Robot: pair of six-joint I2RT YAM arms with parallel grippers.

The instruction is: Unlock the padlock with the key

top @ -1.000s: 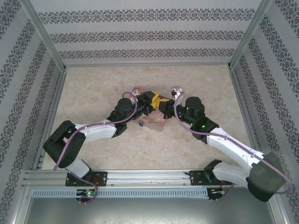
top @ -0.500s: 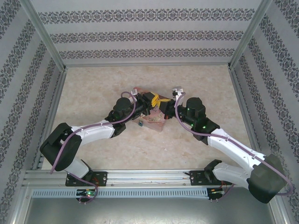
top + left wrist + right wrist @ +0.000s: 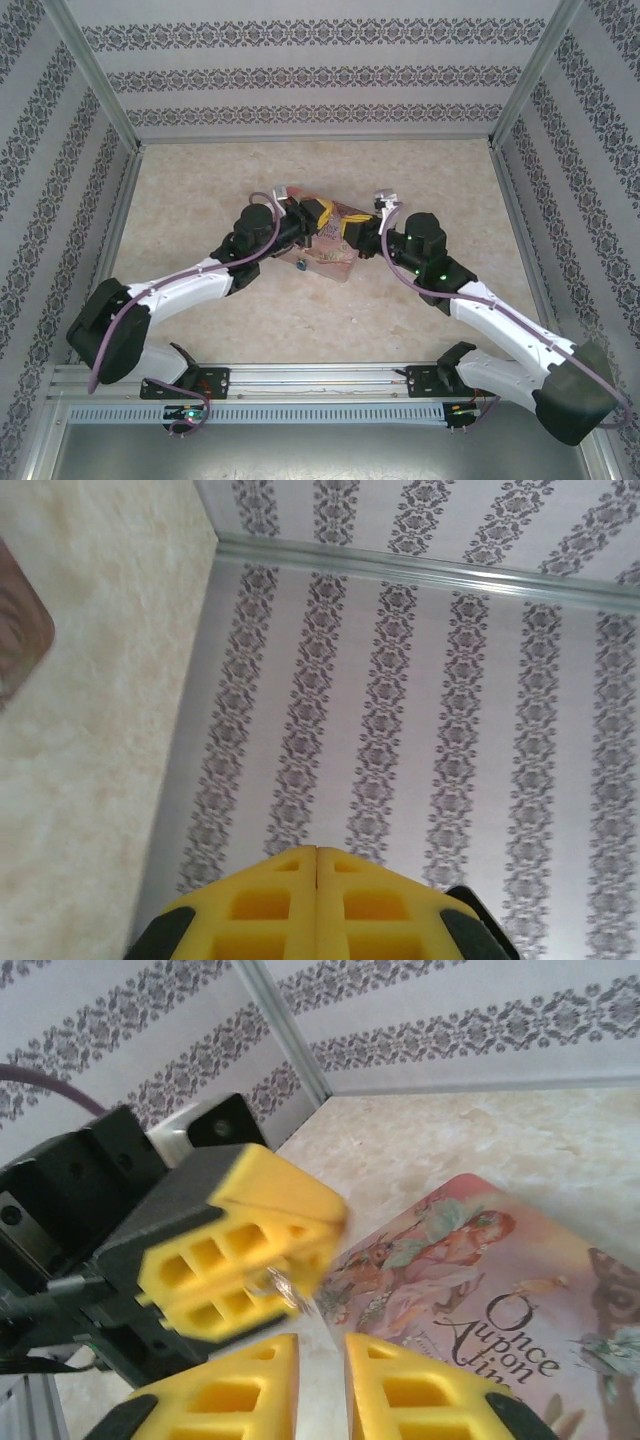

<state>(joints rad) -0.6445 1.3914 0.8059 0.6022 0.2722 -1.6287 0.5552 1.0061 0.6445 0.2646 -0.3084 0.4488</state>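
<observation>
The key in my left gripper [image 3: 284,1288] points beyond my right gripper's open fingers [image 3: 322,1375], so I need to turn my left gripper toward them and pass the key over.
My left gripper [image 3: 317,850] has its yellow fingers pressed shut. In the right wrist view the left gripper [image 3: 262,1278] faces me, with a small glinting metal piece, the key [image 3: 284,1291], poking out between its fingers. My right gripper [image 3: 322,1345] is open by a narrow gap with nothing in it, just below that key and above the pink tin [image 3: 480,1290]. From the top, both grippers meet over the tin [image 3: 330,255]: the left gripper [image 3: 325,212] and the right gripper [image 3: 355,226]. The tiny blue padlock [image 3: 300,264] hangs from the clasp at the tin's near left edge.
A corner of the tin [image 3: 18,630] shows at the left edge of the left wrist view. Patterned walls with metal frame posts [image 3: 95,75] enclose the beige table [image 3: 200,190]. The base rail [image 3: 320,378] runs along the near edge.
The left arm has stretched out, its elbow swinging down and left, and its gripper has edged to the left. The right gripper shifted slightly right.
</observation>
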